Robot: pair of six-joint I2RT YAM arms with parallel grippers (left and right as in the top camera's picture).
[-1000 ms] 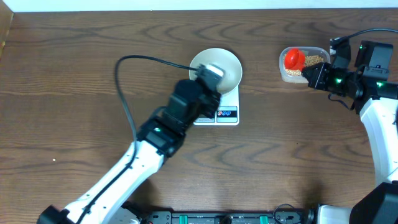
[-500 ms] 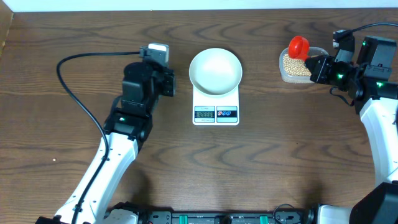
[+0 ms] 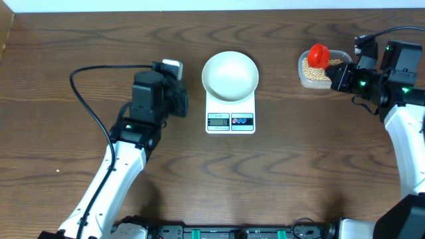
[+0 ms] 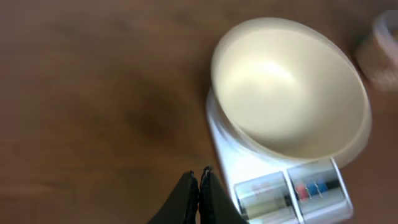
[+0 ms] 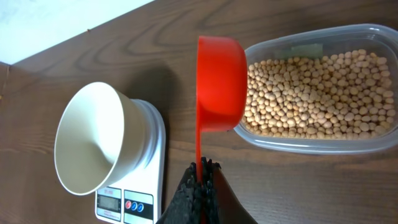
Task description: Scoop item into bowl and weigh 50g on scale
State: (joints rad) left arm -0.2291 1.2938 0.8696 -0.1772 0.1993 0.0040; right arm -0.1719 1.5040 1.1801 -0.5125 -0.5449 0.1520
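My left gripper should go on toward the scale's near corner point(image 3: 208, 131) and open next to that corner, with the white bowl seated squarely point(image 3: 230, 77) on the white scale.
The white bowl point(image 3: 230, 75) stands empty on the white scale point(image 3: 230, 117), mid table; both show in the left wrist view, bowl point(image 4: 287, 87) on scale point(image 4: 289, 186), and in the right wrist view, bowl point(image 5: 93, 138) and scale point(image 5: 146, 186). Tan beans point(image 5: 317, 93) fill a clear tub point(image 3: 321, 68) at the far right. My right gripper point(image 5: 200, 168) is shut on the handle of a red scoop point(image 5: 219, 84), held at the tub's left end point(image 3: 319, 54). My left gripper point(image 4: 199, 177) point(image 3: 179, 99) is shut and empty, left of the scale.
The clear tub's rim point(image 5: 311, 144) lies right of the scale on the dark wooden table point(image 3: 299, 166). A black cable point(image 3: 93, 73) loops from the left arm. The table's far edge meets a white wall point(image 3: 199, 5).
My left arm drew back from over the scale to its left, uncovering the bowl. The red scoop stayed at the tub's left end.
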